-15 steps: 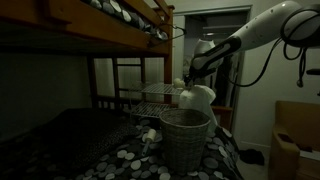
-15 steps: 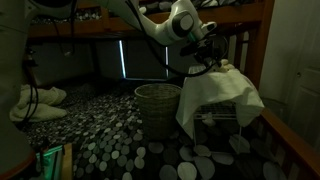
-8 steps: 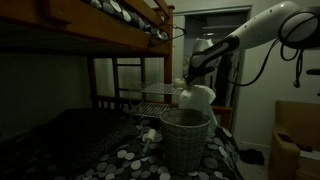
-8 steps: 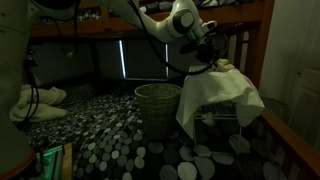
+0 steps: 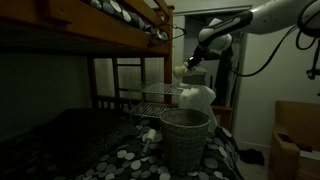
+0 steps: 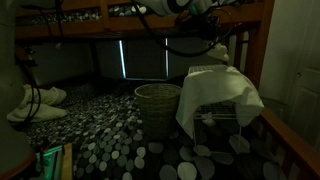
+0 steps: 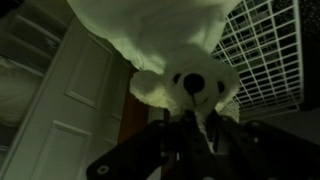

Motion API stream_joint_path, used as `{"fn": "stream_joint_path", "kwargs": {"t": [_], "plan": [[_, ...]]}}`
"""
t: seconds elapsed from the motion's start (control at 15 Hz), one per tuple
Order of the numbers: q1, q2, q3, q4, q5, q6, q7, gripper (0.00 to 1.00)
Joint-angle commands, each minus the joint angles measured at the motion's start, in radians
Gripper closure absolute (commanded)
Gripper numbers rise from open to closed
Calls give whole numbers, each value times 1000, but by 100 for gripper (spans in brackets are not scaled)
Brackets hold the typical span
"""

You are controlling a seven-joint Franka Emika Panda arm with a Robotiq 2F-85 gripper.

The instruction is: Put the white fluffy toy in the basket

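The white fluffy toy (image 6: 218,51) is hanging clear above the white cloth, so the robot's gripper goes on carrying it until it is over the basket's opening (image 6: 158,90), and then lets go.
The white fluffy toy (image 7: 190,85) fills the middle of the wrist view, its dark nose and eyes facing the camera. My gripper (image 7: 186,122) is shut on its lower part. In an exterior view the toy (image 5: 180,71) hangs in my gripper (image 5: 187,67), lifted above the larger white bundle (image 5: 197,97). The grey woven basket (image 5: 186,137) stands below and slightly in front of it on the spotted bedding. In the opposite exterior view the basket (image 6: 157,107) sits left of the draped white cloth (image 6: 220,92), with my gripper (image 6: 214,43) high above the cloth.
A wire rack (image 7: 270,50) carries the white cloth. Wooden bunk-bed rails (image 5: 110,35) run overhead on the left. A small white scrap (image 5: 148,134) lies on the spotted bedding (image 6: 110,140). A cardboard box (image 5: 296,140) stands at the right.
My gripper has shut on the toy and risen with it, up off the white bundle on the rack. The basket has not moved.
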Motion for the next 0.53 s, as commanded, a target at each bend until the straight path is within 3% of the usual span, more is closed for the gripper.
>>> {"fn": "stream_joint_path", "kwargs": {"t": [0.0,0.13,0.27,0.33,0.47], "plan": [[-132,-181,116,-135,275,-92,-276,97],[-145,-247,91,-157,401,-246,-399,97],[-141,-299,68,-189,340,-403,-404,97],[-74,-316,-7,-193,300,-471,-398,97],[-45,-350,-36,-223,223,-574,-396,97]]}}
